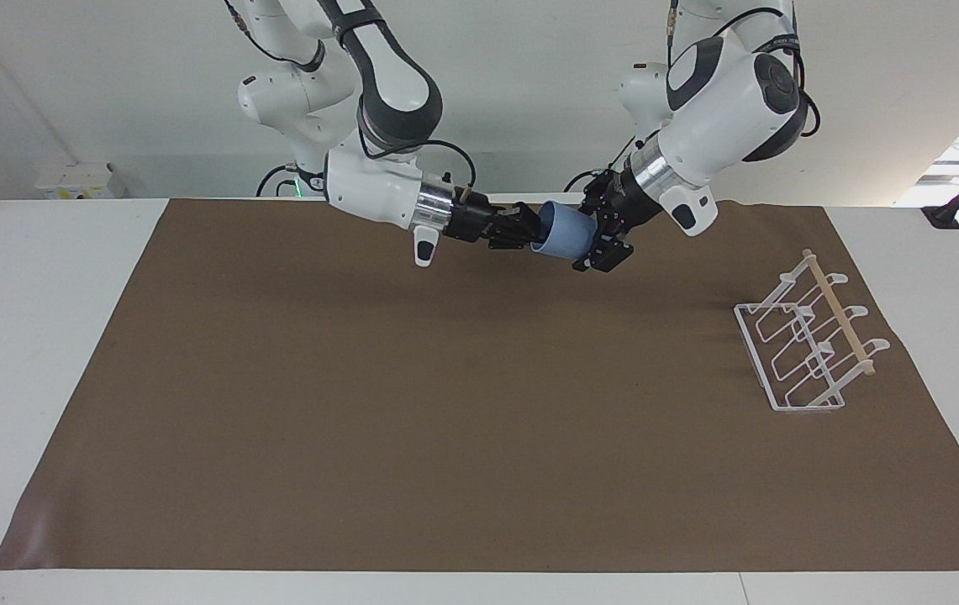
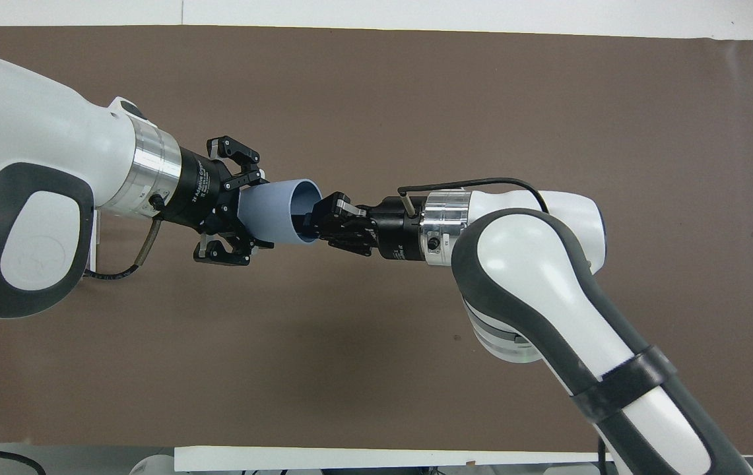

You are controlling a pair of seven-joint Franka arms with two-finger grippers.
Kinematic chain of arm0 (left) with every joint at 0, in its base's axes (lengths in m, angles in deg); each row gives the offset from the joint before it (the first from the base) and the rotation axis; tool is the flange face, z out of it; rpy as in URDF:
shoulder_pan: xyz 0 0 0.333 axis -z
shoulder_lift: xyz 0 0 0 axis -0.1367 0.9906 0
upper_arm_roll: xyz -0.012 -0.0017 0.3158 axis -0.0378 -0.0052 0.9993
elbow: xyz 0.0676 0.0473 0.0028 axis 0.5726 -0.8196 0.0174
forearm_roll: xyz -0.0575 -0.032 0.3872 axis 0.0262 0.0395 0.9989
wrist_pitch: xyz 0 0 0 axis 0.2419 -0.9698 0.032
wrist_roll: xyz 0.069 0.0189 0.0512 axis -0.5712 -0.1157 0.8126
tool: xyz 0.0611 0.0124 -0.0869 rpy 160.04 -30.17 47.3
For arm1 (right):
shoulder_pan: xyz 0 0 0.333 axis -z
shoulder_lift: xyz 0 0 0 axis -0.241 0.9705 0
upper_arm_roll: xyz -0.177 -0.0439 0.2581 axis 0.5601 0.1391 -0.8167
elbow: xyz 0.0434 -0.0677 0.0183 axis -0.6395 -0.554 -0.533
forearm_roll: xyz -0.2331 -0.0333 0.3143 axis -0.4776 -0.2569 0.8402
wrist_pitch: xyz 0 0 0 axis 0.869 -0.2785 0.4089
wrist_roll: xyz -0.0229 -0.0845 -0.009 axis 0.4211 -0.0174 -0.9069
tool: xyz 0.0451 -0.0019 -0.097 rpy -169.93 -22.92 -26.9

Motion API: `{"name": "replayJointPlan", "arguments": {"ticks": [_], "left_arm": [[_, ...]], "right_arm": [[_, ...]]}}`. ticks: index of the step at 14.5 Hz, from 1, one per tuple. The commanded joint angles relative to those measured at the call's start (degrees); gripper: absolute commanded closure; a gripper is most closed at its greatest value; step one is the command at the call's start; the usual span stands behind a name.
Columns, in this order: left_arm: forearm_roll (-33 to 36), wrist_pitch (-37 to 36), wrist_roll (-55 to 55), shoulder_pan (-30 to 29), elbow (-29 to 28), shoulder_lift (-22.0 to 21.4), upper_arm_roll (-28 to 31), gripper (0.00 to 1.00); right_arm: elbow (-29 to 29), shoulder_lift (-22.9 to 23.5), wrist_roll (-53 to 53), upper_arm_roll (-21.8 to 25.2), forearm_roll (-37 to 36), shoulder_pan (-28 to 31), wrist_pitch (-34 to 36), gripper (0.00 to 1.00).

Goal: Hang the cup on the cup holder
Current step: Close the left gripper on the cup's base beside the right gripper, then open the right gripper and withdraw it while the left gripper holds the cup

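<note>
My right gripper is holding the cup's rim [image 2: 314, 189], a long way from the cup holder, so next my left gripper closes on the cup's base [image 2: 252, 208] before my right gripper lets go.
The light-blue cup [image 1: 561, 233] hangs on its side in the air between both grippers, over the middle of the brown mat, front to back. My right gripper [image 1: 525, 231] is shut on the cup's rim, one finger inside the mouth; it also shows in the overhead view [image 2: 323, 221]. My left gripper [image 1: 595, 231] is open, its fingers straddling the cup's base end [image 2: 277, 212], tips close to its sides. The white wire cup holder [image 1: 807, 344] with its wooden rod stands on the mat toward the left arm's end. In the overhead view the left arm hides nearly all of it.
A brown mat [image 1: 445, 420] covers most of the white table [image 1: 25, 353]. Nothing else lies on the mat between the cup holder and the grippers.
</note>
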Motion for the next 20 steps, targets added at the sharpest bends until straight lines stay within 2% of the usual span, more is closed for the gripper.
{"name": "replayJointPlan", "arguments": {"ticks": [1, 4, 5, 6, 9, 12, 14, 17, 20], "left_arm": [[1.89, 0.45, 0.37, 0.93, -1.45, -1.38, 0.64, 1.00], [2.16, 0.19, 0.37, 1.20, -1.27, -1.30, 0.73, 1.00], [2.24, 0.01, 0.28, 0.85, -1.19, -1.21, 0.73, 1.00], [2.16, -0.08, 0.28, 0.50, -1.10, -1.12, 0.73, 1.00], [2.25, -0.16, 0.19, 0.23, -0.83, -1.03, 1.08, 1.00], [4.08, -0.43, 0.11, -0.64, -0.04, -0.86, 1.17, 1.00], [8.80, -0.51, -1.73, -0.91, -0.57, -0.94, 1.17, 1.00], [23.47, -4.55, -6.65, -1.70, -0.83, -1.12, 1.26, 1.00], [41.30, -6.49, -7.01, -2.58, -0.83, 0.54, 1.17, 1.00]], "right_arm": [[-0.40, -0.53, 0.40, -0.12, 1.26, 0.65, -0.20, 0.96], [-0.31, -0.53, 0.40, -0.12, 1.17, 0.91, -0.11, 0.93], [-0.31, -0.62, 0.40, -0.12, 1.17, 0.91, -0.20, 0.72], [-0.40, -0.97, 0.32, 0.05, 1.08, 0.83, -0.81, 0.03], [-0.48, -2.99, 0.32, 0.23, 0.73, 2.31, -10.03, 0.01], [-2.15, -5.71, 0.05, 0.23, -0.14, 8.01, -9.78, 0.01], [-3.64, -6.86, -0.38, 0.23, -4.77, 11.53, -6.81, 0.01], [-2.25, -6.69, -4.15, 0.23, -24.52, 20.40, 5.48, 0.01], [-2.15, -6.69, -7.68, 0.32, -44.63, 28.14, 9.64, 0.01]]}}
